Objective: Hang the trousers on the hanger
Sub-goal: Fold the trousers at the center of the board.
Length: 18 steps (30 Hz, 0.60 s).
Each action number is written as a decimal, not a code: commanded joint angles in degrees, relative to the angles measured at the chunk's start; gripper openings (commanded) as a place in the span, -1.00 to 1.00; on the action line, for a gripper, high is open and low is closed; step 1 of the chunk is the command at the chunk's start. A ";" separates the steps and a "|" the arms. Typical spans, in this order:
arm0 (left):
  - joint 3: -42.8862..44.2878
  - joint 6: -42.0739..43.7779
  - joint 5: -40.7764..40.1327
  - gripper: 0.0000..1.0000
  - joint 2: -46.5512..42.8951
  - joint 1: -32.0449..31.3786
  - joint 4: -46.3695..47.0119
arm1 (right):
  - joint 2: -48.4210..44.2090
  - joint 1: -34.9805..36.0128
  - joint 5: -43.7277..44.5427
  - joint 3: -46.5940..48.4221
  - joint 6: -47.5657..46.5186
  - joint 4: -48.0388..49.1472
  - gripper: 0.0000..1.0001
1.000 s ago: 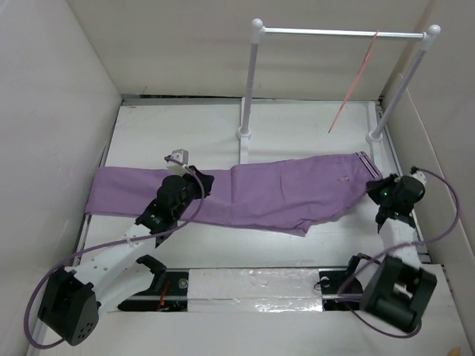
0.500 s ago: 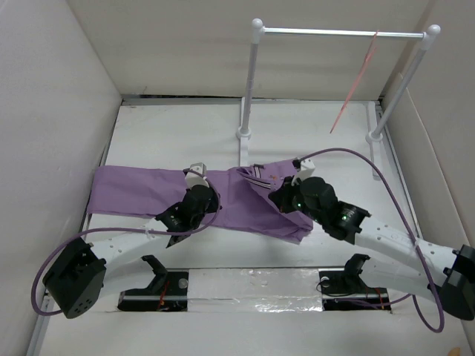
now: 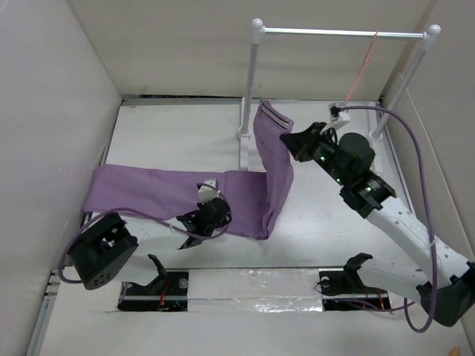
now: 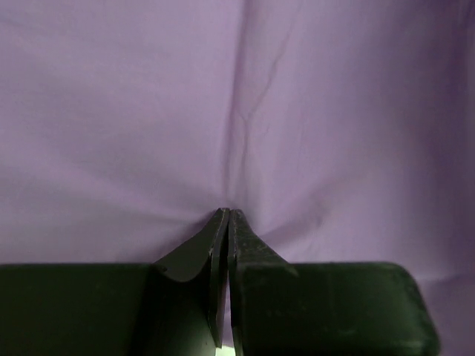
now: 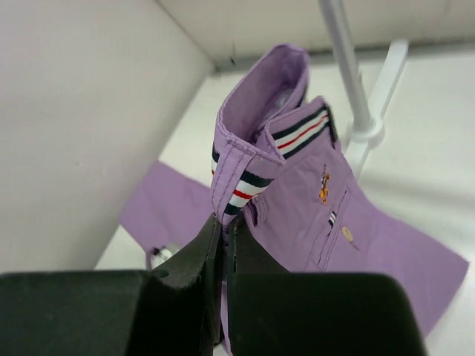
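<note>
My left gripper needs to lift clear first, because it is blocking the fold at the trousers' middle (image 3: 231,187). My right gripper will then lay the striped waistband over the trousers' legs (image 3: 141,188).
The purple trousers (image 3: 148,189) lie with their legs stretched left across the table. Their striped waistband (image 3: 269,116) is raised in the air near the rack's left post. My right gripper (image 3: 286,138) is shut on that waistband; in the right wrist view the striped edge (image 5: 239,189) runs into the closed fingertips of the right gripper (image 5: 225,219). My left gripper (image 3: 217,216) is shut low on the flat middle of the trousers; in the left wrist view, cloth (image 4: 245,111) puckers at the left gripper's tips (image 4: 227,215). The thin pink hanger (image 3: 366,59) hangs from the rail, upper right.
A rack with white posts (image 3: 251,81) and a silver crossbar (image 3: 326,32) stands at the back of the table. White walls (image 3: 52,111) close in the left, right and far sides. The right post's foot (image 3: 377,136) is just behind my right arm.
My right arm swung from the far right to the middle and lifted the waistband up toward the rack, folding the trousers. My left gripper shifted right and nearer along the cloth.
</note>
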 commanded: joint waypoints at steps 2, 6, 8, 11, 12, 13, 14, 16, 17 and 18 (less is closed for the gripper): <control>5.16 -2.38 -2.29 -1.00 7.35 -2.87 3.98 | -7.37 -4.07 -4.64 7.56 -1.54 3.31 -1.00; 13.07 -1.85 -2.12 -1.00 18.31 -6.38 4.60 | -10.28 -6.02 -7.72 10.55 -1.98 0.33 -1.00; 17.02 -1.06 -1.51 -1.00 21.85 -7.88 4.69 | -11.07 -6.64 -8.69 12.56 -2.59 0.23 -1.00; 25.28 0.78 -0.02 -1.00 27.92 -10.52 4.42 | -11.51 -8.30 -8.77 15.20 -3.56 -3.19 -1.00; 29.13 1.31 1.47 -1.00 29.24 -11.05 4.51 | -11.34 -8.91 -9.21 17.39 -3.91 -4.15 -1.00; 30.91 2.18 2.01 -1.00 31.25 -12.27 4.68 | -11.16 -9.96 -10.17 18.28 -4.00 -4.34 -1.00; 32.76 2.54 2.53 -1.00 32.05 -12.80 4.69 | -10.90 -9.97 -10.79 19.16 -4.26 -4.60 -1.00; 37.51 3.68 3.85 -1.00 34.16 -13.51 4.25 | -9.58 -11.29 -12.37 21.88 -4.62 -5.57 -1.00; 38.83 3.77 4.29 -1.00 34.43 -13.51 4.07 | -9.14 -11.29 -12.90 22.67 -4.88 -5.66 -1.00; 40.75 4.04 5.25 -1.00 34.69 -13.51 3.98 | -8.01 -11.82 -13.25 23.38 -5.23 -6.18 -1.00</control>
